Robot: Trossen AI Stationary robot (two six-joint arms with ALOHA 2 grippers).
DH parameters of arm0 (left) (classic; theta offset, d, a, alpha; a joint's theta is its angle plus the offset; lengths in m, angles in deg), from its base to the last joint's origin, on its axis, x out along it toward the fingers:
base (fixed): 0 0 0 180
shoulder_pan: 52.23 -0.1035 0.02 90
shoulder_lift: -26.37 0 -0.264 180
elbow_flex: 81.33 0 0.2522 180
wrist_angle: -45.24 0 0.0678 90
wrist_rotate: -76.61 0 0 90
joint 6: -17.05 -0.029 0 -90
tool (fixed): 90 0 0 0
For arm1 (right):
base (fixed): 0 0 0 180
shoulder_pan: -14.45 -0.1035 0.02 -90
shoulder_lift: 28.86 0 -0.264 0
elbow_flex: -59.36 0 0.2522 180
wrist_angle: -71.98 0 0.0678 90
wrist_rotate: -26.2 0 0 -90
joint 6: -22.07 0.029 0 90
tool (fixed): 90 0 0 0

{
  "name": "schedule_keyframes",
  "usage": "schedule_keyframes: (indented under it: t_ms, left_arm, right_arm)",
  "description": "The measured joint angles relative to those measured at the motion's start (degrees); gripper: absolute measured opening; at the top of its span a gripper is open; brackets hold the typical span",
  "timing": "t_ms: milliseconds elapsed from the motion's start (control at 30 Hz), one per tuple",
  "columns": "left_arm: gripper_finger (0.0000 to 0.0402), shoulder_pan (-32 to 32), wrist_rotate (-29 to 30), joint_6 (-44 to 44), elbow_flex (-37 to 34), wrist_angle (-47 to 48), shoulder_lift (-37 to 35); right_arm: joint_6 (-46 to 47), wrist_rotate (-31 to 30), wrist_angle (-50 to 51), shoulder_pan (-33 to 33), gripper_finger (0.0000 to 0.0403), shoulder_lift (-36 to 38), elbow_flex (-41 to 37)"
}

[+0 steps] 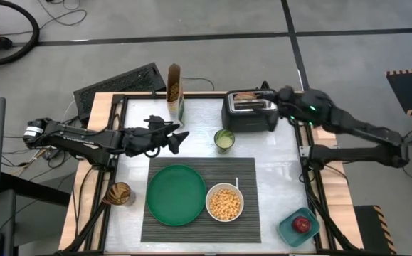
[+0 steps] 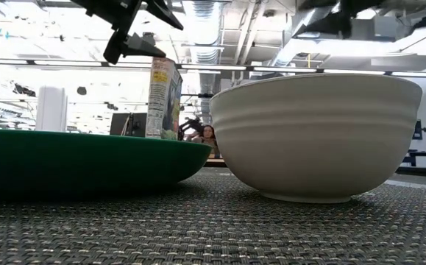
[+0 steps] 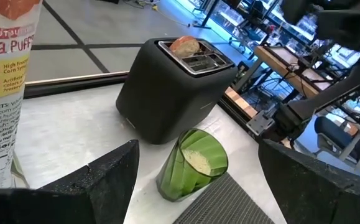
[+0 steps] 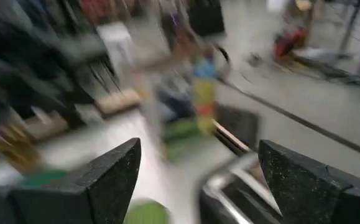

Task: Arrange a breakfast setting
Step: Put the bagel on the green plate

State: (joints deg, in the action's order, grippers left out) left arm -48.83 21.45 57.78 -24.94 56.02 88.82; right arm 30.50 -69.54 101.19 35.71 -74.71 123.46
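The tan bagel's top (image 3: pixel 184 46) sticks up free above the toaster's slot. My right gripper should stay open and keep moving toward the bagel (image 1: pixel 245 96) until its fingers close on both sides of the bagel.
The dark ribbed placemat (image 1: pixel 200 200) lies at the table's near middle. On it stand the green plate (image 1: pixel 176 194) and the white bowl (image 1: pixel 224 202), which holds yellow cereal pieces (image 1: pixel 224 204). The tan bagel (image 3: pixel 184 45) sticks up out of a slot of the black toaster (image 1: pixel 250 110) at the far side. The red apple (image 1: pixel 302 225) lies in the teal container (image 1: pixel 291 231) at the near right corner. My left gripper (image 1: pixel 181 139) is open and empty, in the air left of a green cup (image 1: pixel 224 139). My right gripper (image 1: pixel 270 91) is open over the toaster's right end. The spoon's white handle shows just behind the white bowl.
A cereal box (image 1: pixel 174 91) stands at the far side, left of the toaster. A round jar (image 1: pixel 120 193) stands on the white tabletop left of the placemat. A large black case (image 1: pixel 120 84) lies beyond the far left corner. A person (image 2: pixel 209 136) shows far behind the table.
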Motion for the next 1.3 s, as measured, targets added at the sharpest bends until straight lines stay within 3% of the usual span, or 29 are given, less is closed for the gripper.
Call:
schedule_keyframes:
  t_ms: [367,600,833,1067,1300]
  left_arm:
    - [0.0312,0.00,-1.53,0.19,-0.04,4.13,0.00]
    - [0.0312,0.00,-1.51,-0.44,-0.04,6.07,0.00]
    - [0.0312,0.00,-1.33,0.30,-0.04,6.91,0.00]
    - [0.0312,0.00,-0.45,0.57,-0.07,7.01,0.00]
    - [0.0312,0.00,1.49,0.66,-0.07,7.03,0.00]
  right_arm:
    - [-24.23,9.30,18.26,15.64,0.0349,-21.32,17.01]
    - [-30.55,17.79,21.00,24.24,0.0349,-30.80,21.15]
    - [-36.41,18.73,21.60,25.81,0.0342,-36.89,21.32]
    - [-37.55,18.46,21.20,26.00,0.0291,-37.81,21.41]
    - [-39.43,18.14,22.29,26.14,0.0204,-37.85,21.41]
